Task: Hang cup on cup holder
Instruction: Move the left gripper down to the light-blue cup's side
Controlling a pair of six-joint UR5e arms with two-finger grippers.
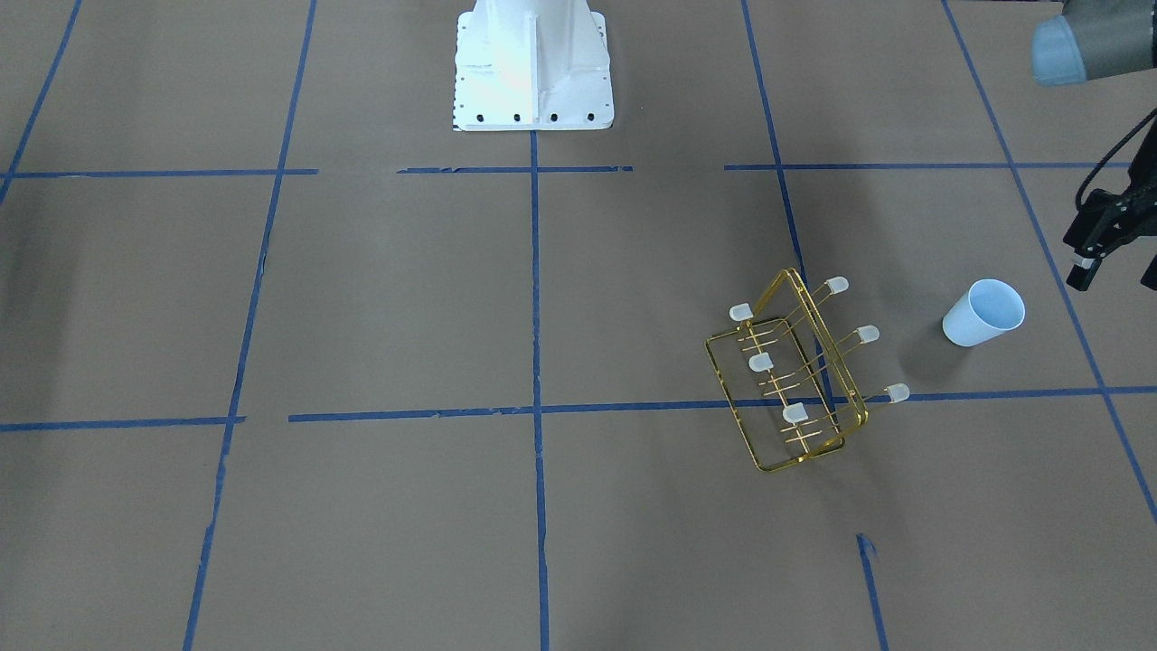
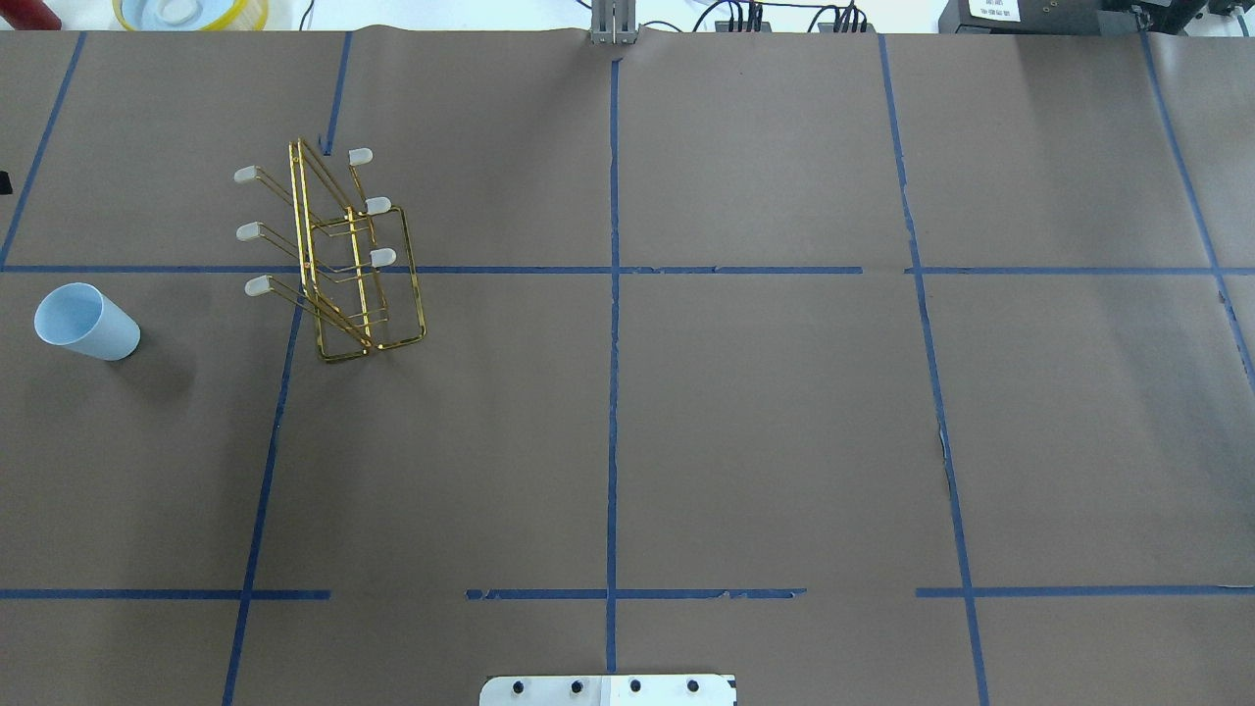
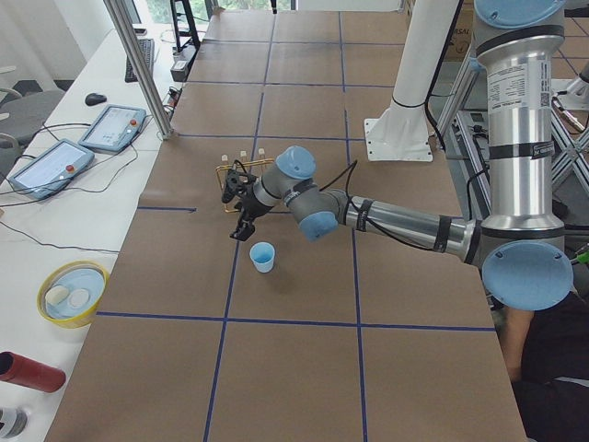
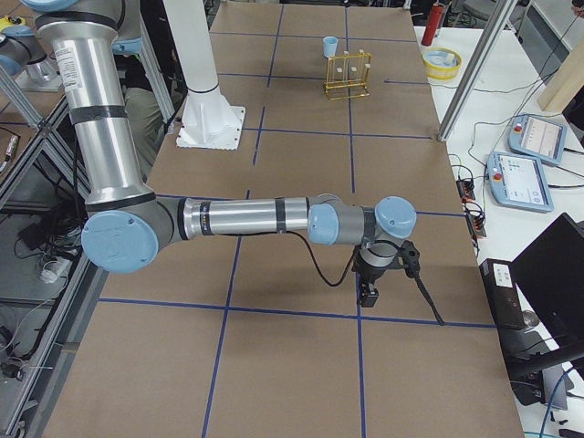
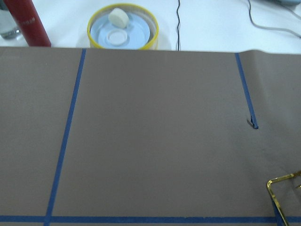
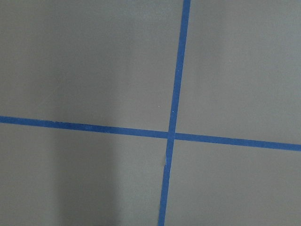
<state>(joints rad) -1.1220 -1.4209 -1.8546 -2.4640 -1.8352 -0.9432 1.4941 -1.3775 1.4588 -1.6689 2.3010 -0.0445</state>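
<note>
The capped pegs (image 1: 836, 286) slope outward from the cup holder. The pale blue cup (image 1: 983, 314) will hang at a tilt with its opening inward when I slide it on.
The pale blue cup (image 1: 983, 313) stands upright on the brown table, mouth up; it also shows in the overhead view (image 2: 86, 322) and the left exterior view (image 3: 263, 256). The gold wire cup holder (image 1: 795, 371) (image 2: 333, 255) stands beside it with all capped prongs bare; one corner shows in the left wrist view (image 5: 282, 188). My left gripper (image 1: 1116, 268) hovers above the table just beyond the cup, on the side away from the holder, jaws apart and empty. My right gripper (image 4: 370, 292) hangs over the table's far right end; it is open.
A yellow-rimmed bowl (image 5: 123, 28) and a red can (image 5: 26, 21) sit off the table's far edge by the cup. The robot's white base (image 1: 533, 63) is at the near middle. Control tablets (image 3: 110, 127) lie on the side bench.
</note>
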